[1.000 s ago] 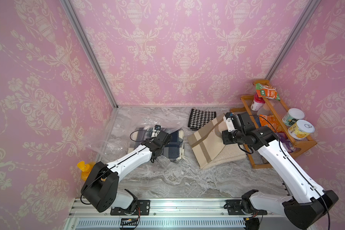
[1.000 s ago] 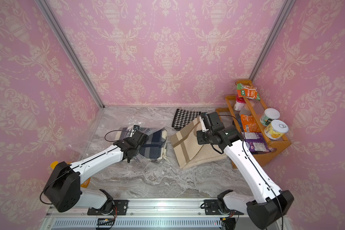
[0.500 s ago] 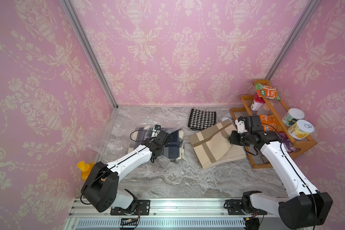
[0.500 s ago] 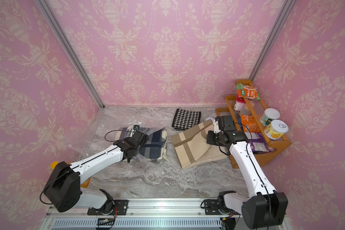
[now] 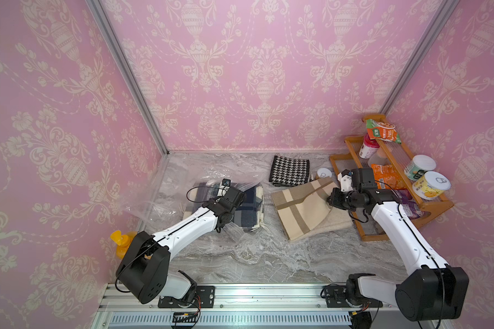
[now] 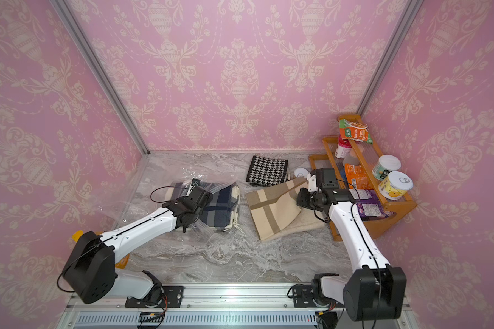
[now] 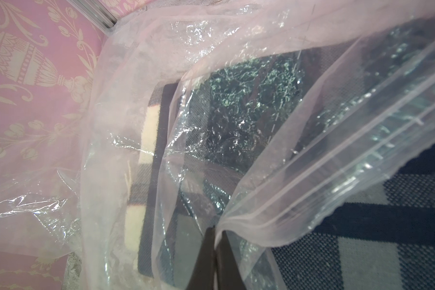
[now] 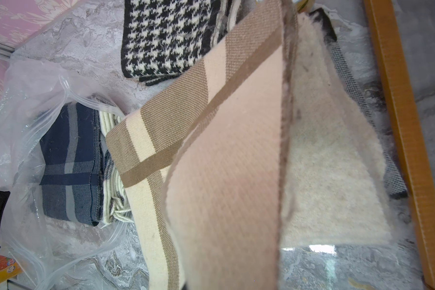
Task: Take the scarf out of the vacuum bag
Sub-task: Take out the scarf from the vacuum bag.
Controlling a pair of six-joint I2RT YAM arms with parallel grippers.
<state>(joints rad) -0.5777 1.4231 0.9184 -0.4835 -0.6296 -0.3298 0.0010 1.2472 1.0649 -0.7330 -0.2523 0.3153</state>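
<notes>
The beige scarf lies clear of the vacuum bag. My right gripper should open next and let the scarf's raised edge drop onto the layer below.
The clear crinkly vacuum bag lies at the left of the marble table. My left gripper is shut on its zip lip, holding the mouth up; the dark fingers meet with film pinched between them. A navy plaid scarf lies in the bag's mouth, partly under the film. To its right is a beige scarf with brown stripes, outside the bag. My right gripper is shut on its raised right edge. In the right wrist view the cloth hides the fingers.
A folded houndstooth scarf lies at the back, a small white round disc beside it. A wooden rack of cans and snack packs stands against the right wall, close to my right arm. A yellow bottle sits at the left wall.
My right gripper has drawn the beige scarf a little to the right, toward the rack. The left arm and the bag have stayed put.
</notes>
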